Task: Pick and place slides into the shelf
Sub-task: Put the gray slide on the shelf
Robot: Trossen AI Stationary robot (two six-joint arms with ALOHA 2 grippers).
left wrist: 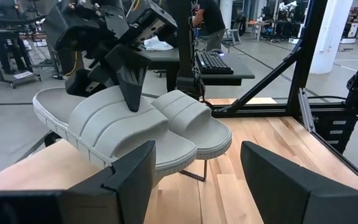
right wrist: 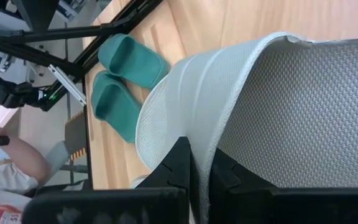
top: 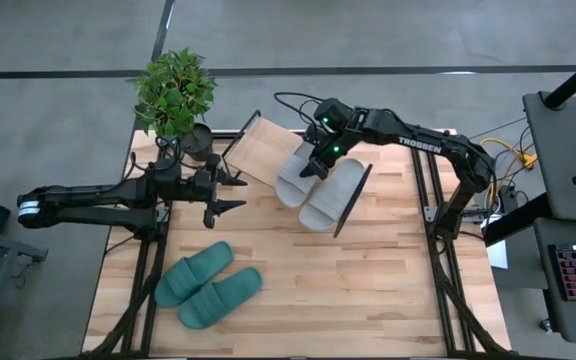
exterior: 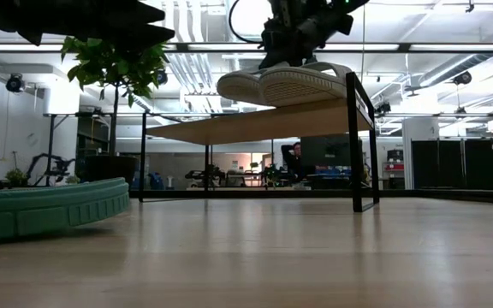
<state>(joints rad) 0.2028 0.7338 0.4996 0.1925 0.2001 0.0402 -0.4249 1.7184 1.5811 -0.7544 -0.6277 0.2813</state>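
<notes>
My right gripper is pinching the grey slide's strap [right wrist: 199,102] close to the other slide, so I should open it and push the grey slide's outer side [top: 284,168] from the empty board.
One light grey slide lies on the light-wood shelf [top: 263,150] and the other is held just above it, soles down, as the low view shows [exterior: 289,85]. My right gripper [top: 318,165] is over them, shut on the ribbed strap of one grey slide [left wrist: 104,121]. The teal-green pair [top: 208,285] rests flat on the tabletop near the near-left corner [exterior: 41,214]. My left gripper [top: 230,193] hovers open to the left of the shelf, facing the grey slides [left wrist: 194,180]. My right gripper pinches the grey slide's wide strap at its edge [right wrist: 194,124] between the two fingers [right wrist: 178,171], coming from above and pointing down [left wrist: 131,87]. The slide is held slightly above the shelf board next to the other one.
A potted plant [top: 175,90] stands at the table's far left corner behind my left arm. The shelf's black wire frame [exterior: 353,145] stands on the table. A person's arm [right wrist: 8,158] shows beyond the table edge. Bare wood lies between the teal slides and the shelf.
</notes>
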